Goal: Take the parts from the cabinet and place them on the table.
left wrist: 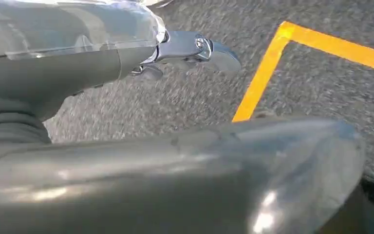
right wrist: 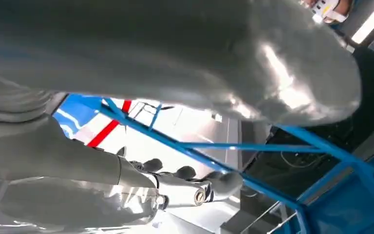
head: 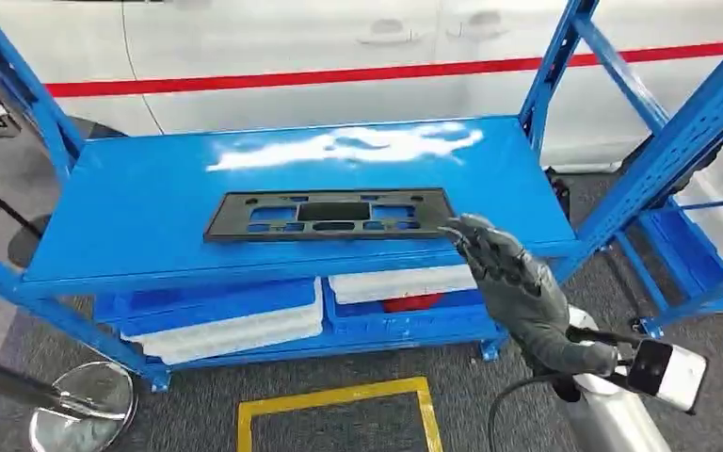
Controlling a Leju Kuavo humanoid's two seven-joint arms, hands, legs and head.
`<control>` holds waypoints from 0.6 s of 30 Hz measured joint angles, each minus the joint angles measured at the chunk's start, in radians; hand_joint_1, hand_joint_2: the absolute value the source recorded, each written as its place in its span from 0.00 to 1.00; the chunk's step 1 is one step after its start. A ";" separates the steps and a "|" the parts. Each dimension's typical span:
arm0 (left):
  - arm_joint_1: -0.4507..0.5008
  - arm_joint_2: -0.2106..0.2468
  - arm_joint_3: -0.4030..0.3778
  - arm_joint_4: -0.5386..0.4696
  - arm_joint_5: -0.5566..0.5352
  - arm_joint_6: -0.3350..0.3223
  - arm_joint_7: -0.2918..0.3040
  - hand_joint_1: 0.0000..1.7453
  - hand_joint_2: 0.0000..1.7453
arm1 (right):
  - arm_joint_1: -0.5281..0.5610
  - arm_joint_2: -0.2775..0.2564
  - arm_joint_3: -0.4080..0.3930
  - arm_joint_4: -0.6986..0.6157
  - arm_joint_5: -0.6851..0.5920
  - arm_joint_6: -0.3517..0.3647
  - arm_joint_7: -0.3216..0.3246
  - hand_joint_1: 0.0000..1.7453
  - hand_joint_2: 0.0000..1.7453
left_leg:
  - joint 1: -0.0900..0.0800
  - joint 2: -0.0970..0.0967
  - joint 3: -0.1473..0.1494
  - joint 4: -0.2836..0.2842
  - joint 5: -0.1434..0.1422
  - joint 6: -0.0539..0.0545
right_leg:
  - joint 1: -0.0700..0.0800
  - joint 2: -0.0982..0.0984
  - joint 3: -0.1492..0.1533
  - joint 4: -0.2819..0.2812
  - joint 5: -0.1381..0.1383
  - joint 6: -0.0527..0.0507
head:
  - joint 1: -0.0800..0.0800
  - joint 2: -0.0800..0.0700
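Observation:
I should expect a boxy block to stick out from the black plastic part's bottom side [head: 235, 228] when I lift the part, because the dark pocket in the middle [head: 332, 211] looks sunken.
A flat black plastic part [head: 329, 215] with several cut-outs lies lengthwise on the blue cabinet shelf [head: 141, 226]. My right hand [head: 513, 287] is raised at the shelf's front right edge, fingers apart and empty, with its fingertips [head: 458, 229] just beside the part's right end. In the right wrist view the fingers [right wrist: 190, 187] stretch out in front of the blue frame with nothing between them. The left wrist view has my left hand [left wrist: 126, 63] hanging over grey carpet, its fingers [left wrist: 209, 51] extended and holding nothing.
The blue rack's uprights [head: 659, 155] stand to the right and left. White and blue bins [head: 235, 315] fill the lower shelf. Yellow floor tape [head: 339, 395] marks the carpet in front. A round stanchion base [head: 85, 405] sits at lower left. A white car [head: 339, 47] is behind.

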 joint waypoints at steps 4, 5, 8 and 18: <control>0.000 0.000 0.000 0.000 0.000 0.001 -0.002 0.00 0.00 | 0.028 -0.009 0.036 0.005 0.021 -0.039 0.000 0.00 0.00 | 0.009 0.000 -0.158 0.248 -0.097 -0.019 | -0.002 0.000 0.030 -0.004 -0.028 -0.010 | 0.000 0.000; 0.003 0.000 0.000 0.000 0.000 0.002 -0.002 0.00 0.00 | 0.039 -0.009 0.048 0.008 0.031 -0.047 0.000 0.00 0.00 | 0.011 0.000 -0.186 0.270 -0.108 -0.022 | -0.003 0.002 0.039 -0.004 -0.035 -0.009 | 0.000 0.000; 0.005 0.002 0.000 0.001 0.000 0.003 -0.002 0.00 0.00 | 0.052 -0.009 0.072 0.011 0.045 -0.057 0.000 0.00 0.00 | 0.017 0.000 -0.156 0.108 0.016 -0.026 | -0.006 0.006 0.077 -0.003 -0.062 0.001 | 0.000 0.000; 0.004 0.002 0.000 0.004 0.000 0.008 -0.010 0.00 0.00 | 0.061 -0.006 0.106 0.027 0.070 -0.065 0.003 0.00 0.00 | 0.014 -0.002 -0.097 -0.031 0.081 0.029 | -0.009 0.005 -0.013 0.201 -0.156 0.054 | 0.000 0.000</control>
